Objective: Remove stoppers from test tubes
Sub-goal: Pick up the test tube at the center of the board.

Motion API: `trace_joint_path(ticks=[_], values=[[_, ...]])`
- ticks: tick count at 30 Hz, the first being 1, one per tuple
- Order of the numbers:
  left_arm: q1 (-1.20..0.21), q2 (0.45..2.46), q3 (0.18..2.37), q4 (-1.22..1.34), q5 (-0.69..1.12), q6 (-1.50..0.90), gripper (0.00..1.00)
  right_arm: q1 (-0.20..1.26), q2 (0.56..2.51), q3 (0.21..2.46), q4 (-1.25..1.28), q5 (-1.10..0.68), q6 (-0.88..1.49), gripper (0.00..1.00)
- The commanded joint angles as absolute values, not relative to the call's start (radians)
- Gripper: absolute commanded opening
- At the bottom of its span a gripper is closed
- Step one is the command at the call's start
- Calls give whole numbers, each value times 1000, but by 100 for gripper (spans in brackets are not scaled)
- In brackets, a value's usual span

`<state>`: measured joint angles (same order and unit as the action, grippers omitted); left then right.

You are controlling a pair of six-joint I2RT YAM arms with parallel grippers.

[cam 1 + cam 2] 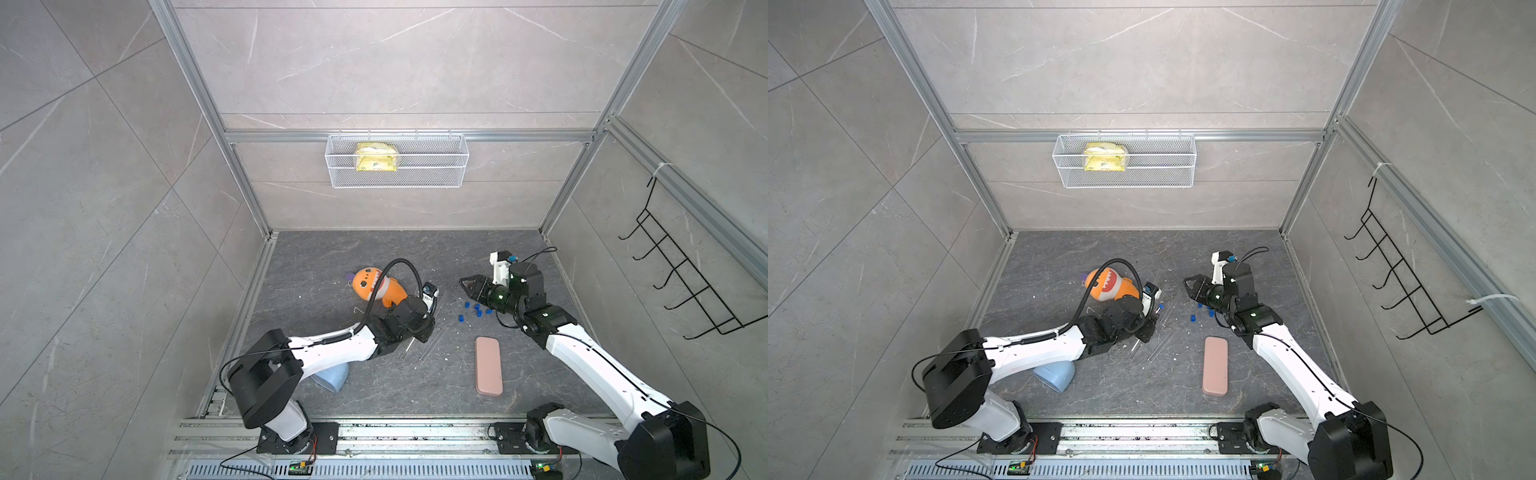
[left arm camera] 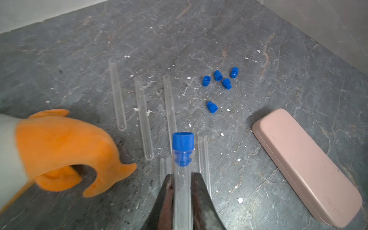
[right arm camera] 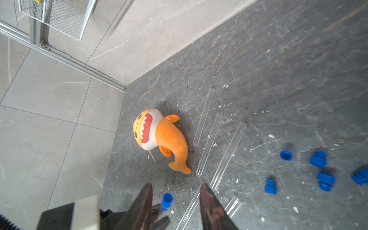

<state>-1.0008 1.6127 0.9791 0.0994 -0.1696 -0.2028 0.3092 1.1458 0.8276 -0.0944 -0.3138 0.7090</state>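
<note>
The clear test tube is clamped below its blue stopper by my left gripper, so my right gripper should cross and grip the stopper to pull it out.
My left gripper is shut on a clear test tube that carries a blue stopper in its far end. Several empty test tubes lie side by side on the dark floor beyond and beside it. Several loose blue stoppers lie in a cluster to the right, also seen in a top view. My right gripper hangs open with nothing in it. It is above the floor, to the right of the held tube and apart from it. The stoppered end shows between its fingers.
An orange plush shark lies just left of the tubes. A pink case lies on the floor in front of the loose stoppers. A pale blue cup is tipped under the left arm. A wire basket hangs on the back wall.
</note>
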Motion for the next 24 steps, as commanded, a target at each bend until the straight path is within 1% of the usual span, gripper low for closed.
trace_joint_path(ticks=[1, 8, 20, 24], values=[[-1023, 1645, 1033, 236, -103, -155, 8, 310, 1147, 813, -14, -369, 771, 41], [-1028, 1666, 1044, 306, -92, -150, 8, 310, 1196, 774, 46, -392, 818, 39], [-1029, 1649, 1065, 319, -98, -135, 7, 309, 1257, 753, 102, -416, 837, 36], [-1029, 1644, 1065, 321, -98, -134, 7, 312, 1274, 757, 115, -430, 842, 32]])
